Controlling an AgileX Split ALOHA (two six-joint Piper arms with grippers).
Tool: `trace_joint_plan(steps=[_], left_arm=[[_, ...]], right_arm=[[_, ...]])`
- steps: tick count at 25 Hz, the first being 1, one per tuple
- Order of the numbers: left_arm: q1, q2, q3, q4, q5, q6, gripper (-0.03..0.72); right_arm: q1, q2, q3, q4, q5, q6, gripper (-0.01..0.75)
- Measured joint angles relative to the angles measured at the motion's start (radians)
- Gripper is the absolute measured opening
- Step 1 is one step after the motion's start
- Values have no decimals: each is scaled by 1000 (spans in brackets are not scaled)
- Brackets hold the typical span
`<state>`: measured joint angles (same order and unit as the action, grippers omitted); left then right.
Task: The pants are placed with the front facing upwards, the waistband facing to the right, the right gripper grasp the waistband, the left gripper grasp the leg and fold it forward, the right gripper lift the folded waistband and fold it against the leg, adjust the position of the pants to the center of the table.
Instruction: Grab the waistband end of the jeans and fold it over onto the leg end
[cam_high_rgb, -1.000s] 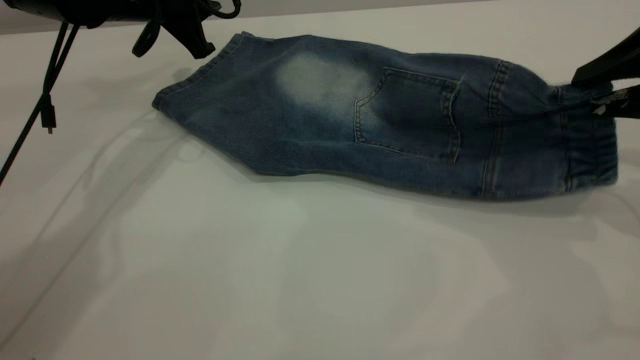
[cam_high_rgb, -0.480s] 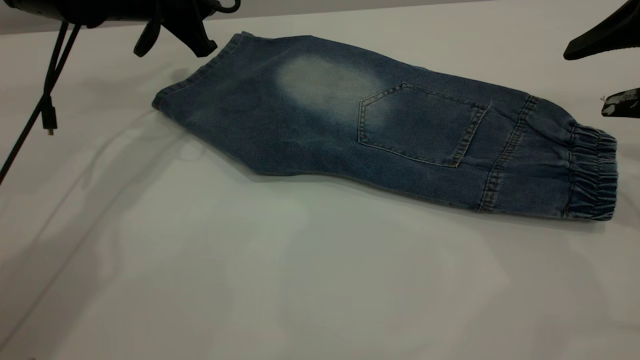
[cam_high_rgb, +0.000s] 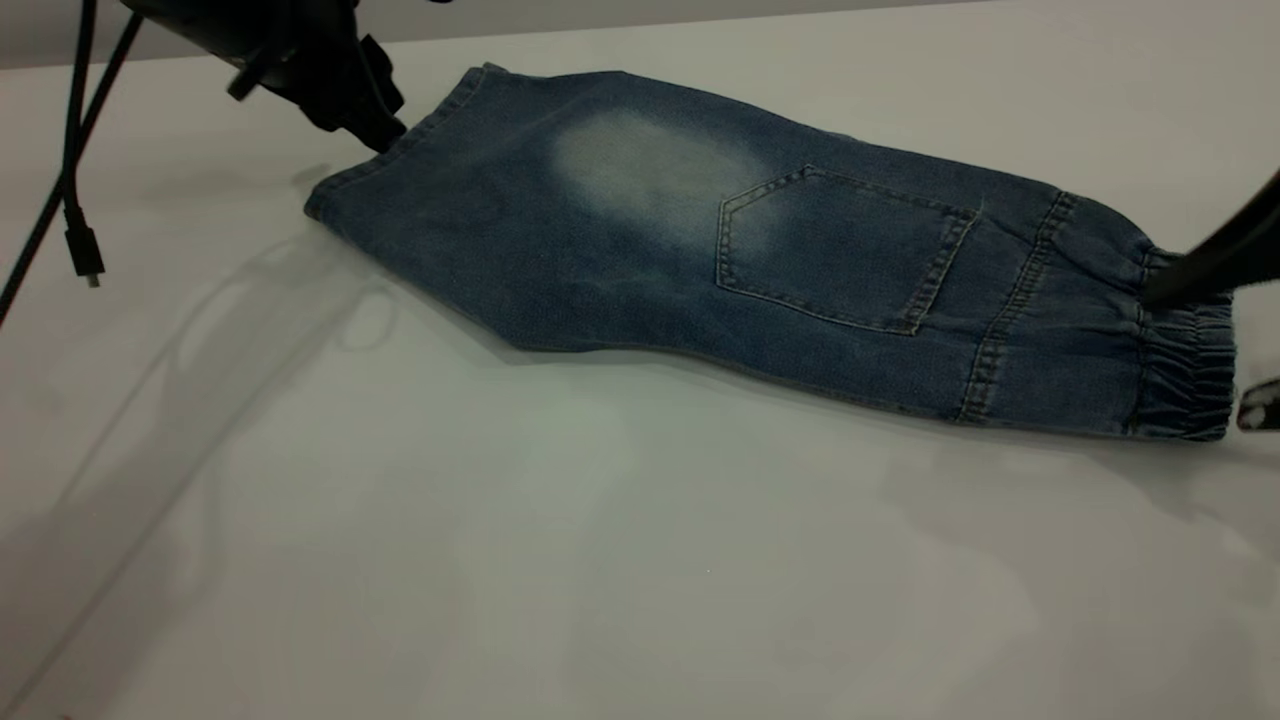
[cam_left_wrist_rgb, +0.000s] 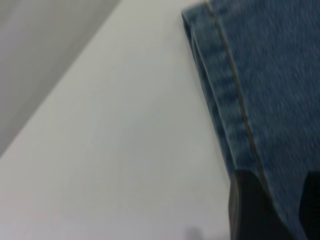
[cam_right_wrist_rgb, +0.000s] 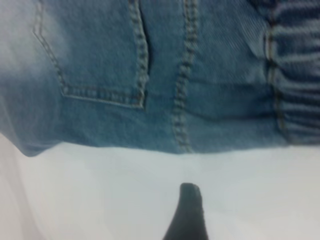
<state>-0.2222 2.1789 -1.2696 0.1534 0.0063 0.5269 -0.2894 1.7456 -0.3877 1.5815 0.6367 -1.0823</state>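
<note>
The lower finger of the robot's right gripper is past the waistband's open end (cam_high_rgb: 1228, 382), so next the right gripper moves in and slips that finger beneath the ruched band (cam_high_rgb: 1182, 372) before it lifts.
The blue denim pants (cam_high_rgb: 800, 270) lie flat on the white table (cam_high_rgb: 600, 560), folded lengthwise, back pocket up. Their leg hem (cam_high_rgb: 400, 150) points far left and the ruched waistband (cam_high_rgb: 1190, 390) sits at the right. My left gripper (cam_high_rgb: 375, 130) hangs low at the leg hem; in the left wrist view its two dark fingers (cam_left_wrist_rgb: 247, 210) stand apart over the hem (cam_left_wrist_rgb: 220, 90), open. My right gripper (cam_high_rgb: 1197, 352) is open at the waistband's end, one finger above the band and one beside it on the table. The right wrist view shows one finger (cam_right_wrist_rgb: 187, 215) over bare table next to the pants (cam_right_wrist_rgb: 150, 75).
A black cable with a loose plug (cam_high_rgb: 82, 250) dangles from the left arm at the far left. A wide stretch of bare table lies in front of the pants.
The right gripper let go of the raised waistband, the pants dropped flat, and it has come back down, open, around the waistband's end. The left gripper has sunk to the leg hem.
</note>
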Motion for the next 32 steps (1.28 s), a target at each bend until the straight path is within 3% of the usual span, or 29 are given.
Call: trace_joint_plan(steps=[6,12,18,29,32], left_arm=[[-26,-79,0,-6,63,-21,264],[-86,-146,0,-40,114,-25,276],[-116,-194,0,-49,114,-25,277],[-119,-206,0,-49,117,-20,278],[-119,-206,0,-49,117,-20,278]], right_arm=[[0,51,0,23,-5,-42,533],[0,207,-2,161,96,-214,533],[0,365,-12,163,158,-359,533],[-3,403,-75,160,171,-358,532],[-35,401,-82,161,150,-361,529]])
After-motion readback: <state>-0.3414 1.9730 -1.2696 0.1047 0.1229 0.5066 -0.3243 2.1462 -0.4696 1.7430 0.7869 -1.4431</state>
